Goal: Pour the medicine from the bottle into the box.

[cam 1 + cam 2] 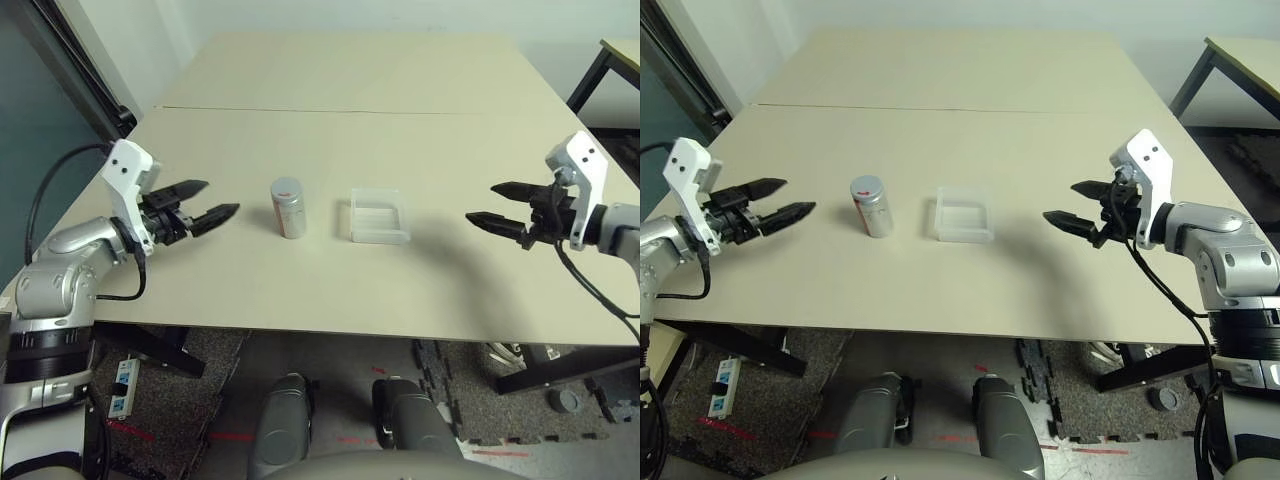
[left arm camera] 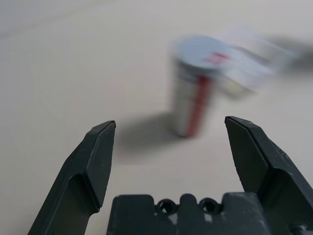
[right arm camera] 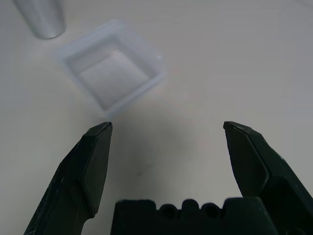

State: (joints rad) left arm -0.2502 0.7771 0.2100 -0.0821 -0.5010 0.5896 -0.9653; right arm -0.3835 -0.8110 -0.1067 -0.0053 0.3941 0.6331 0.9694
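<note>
I should keep moving my left gripper in, as the bottle [image 1: 288, 207] stands upright ahead of its open fingers, until they are around its body [image 1: 292, 219] below its cap, and then close them.
The silver-grey bottle [image 1: 288, 207] with its red label stands upright near the middle of the table, capped. Just to its right lies the clear plastic box [image 1: 378, 216], nothing visible inside it. My left gripper [image 1: 213, 202] hovers open a short way left of the bottle, fingers pointing at it; the left wrist view has the bottle [image 2: 196, 88] ahead between the open fingers. My right gripper [image 1: 492, 205] is open to the right of the box, aimed toward it, and the box [image 3: 112, 69] lies ahead in the right wrist view. Both grippers are empty.
The beige table [image 1: 350, 130] stretches far back, with a seam line across it. A second table's corner [image 1: 622, 50] stands at the far right. Below the front edge are the floor, a power strip [image 1: 123, 385] and black table legs.
</note>
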